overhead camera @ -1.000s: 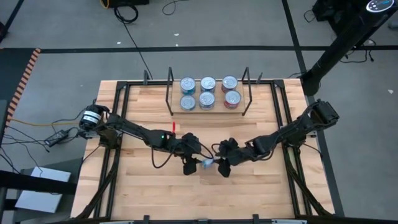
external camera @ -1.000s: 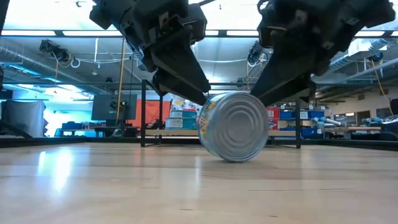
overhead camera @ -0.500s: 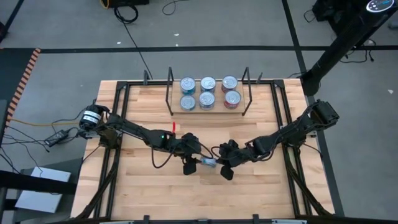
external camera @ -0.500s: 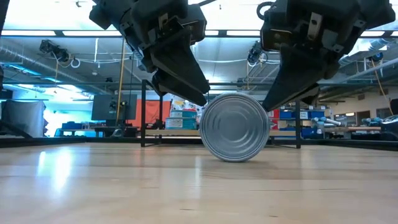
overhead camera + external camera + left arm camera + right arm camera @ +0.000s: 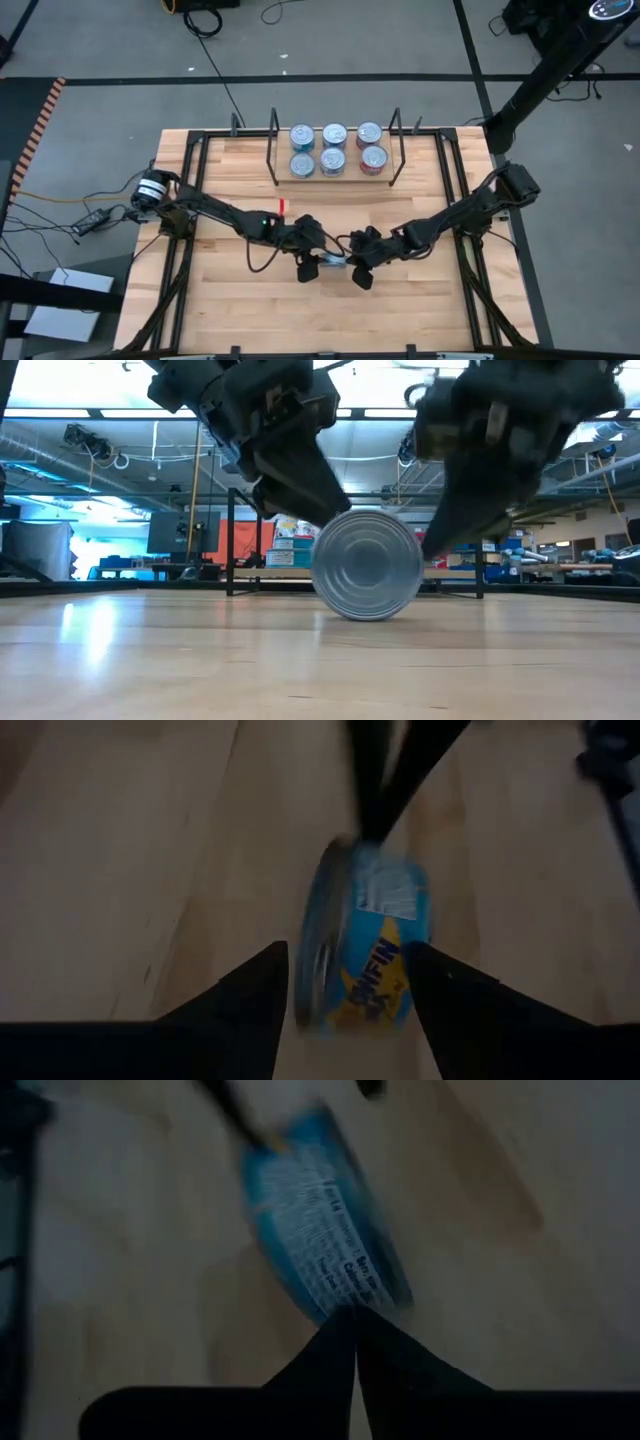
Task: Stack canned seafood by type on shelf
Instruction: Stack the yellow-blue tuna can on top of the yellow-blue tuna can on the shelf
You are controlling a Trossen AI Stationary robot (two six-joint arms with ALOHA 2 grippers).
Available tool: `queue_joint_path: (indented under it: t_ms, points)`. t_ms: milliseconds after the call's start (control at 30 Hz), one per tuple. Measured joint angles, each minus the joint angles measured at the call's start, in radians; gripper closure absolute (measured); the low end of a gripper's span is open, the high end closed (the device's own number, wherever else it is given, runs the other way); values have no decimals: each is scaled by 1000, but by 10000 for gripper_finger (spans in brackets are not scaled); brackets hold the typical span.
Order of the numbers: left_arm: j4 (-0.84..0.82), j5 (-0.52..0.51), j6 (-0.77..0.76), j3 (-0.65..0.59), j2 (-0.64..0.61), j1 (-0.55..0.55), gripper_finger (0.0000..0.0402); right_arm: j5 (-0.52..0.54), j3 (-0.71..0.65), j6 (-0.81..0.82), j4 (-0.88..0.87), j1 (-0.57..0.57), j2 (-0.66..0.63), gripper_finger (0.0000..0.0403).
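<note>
The tin is standing on its rim with its silver end (image 5: 367,567) toward the near edge, so next my left gripper closes and tips the tin's upper edge (image 5: 366,514) over until it is down flat before stacking.
A flat tin with a blue label (image 5: 333,262) lies on its curved side at the table's middle, its silver lid (image 5: 367,565) facing the near edge. My left gripper (image 5: 345,955) is open and reaches down from the left, a fingertip on each side of the tin's upper left rim (image 5: 335,525). My right gripper (image 5: 355,1312) is shut and comes down from the right against the tin. Several more tins (image 5: 334,148) sit in two rows on the shelf (image 5: 345,176), between black wire uprights at the far edge. My right gripper presses its shut fingertips (image 5: 432,540) against the tin's curved, labelled side (image 5: 335,1285), at its upper right. The fingers slant down from the table's right. The tin lies on its curved side on the table. I cannot tell whether my left gripper touches the tin.
A black metal frame (image 5: 190,200) runs along the table's edges. Bare wood (image 5: 330,320) lies between the tin and the near edge. A red marker (image 5: 281,206) shows beside the left arm.
My right gripper has shut and sunk slightly. The tin, which lay turned with its label partly showing, has swung round so that its lid faces the near edge. It has then rolled a little toward the table's left edge.
</note>
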Motion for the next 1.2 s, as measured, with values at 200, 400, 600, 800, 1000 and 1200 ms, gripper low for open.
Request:
queue_joint_path:
  t_ms: [200, 400, 600, 800, 1000, 1200]
  points:
    - [49, 32, 6, -1, 21, -18, 193, 89, -3, 126, 14, -1, 65, 378]
    - [35, 2, 85, -3, 21, -47, 203, 162, -3, 154, 16, 6, 19, 378]
    - [-77, -61, 159, 48, 20, -52, 263, 169, -2, 108, 41, 16, -31, 378]
    - [-247, -204, 328, 171, 19, -52, 350, 172, -2, 79, 60, 27, -57, 378]
    - [-261, -190, 335, 223, 17, -39, 379, 176, -2, 79, 62, 28, -55, 378]
    - [-276, -232, 138, 148, 17, 9, 384, 202, -2, 55, 62, 4, -54, 378]
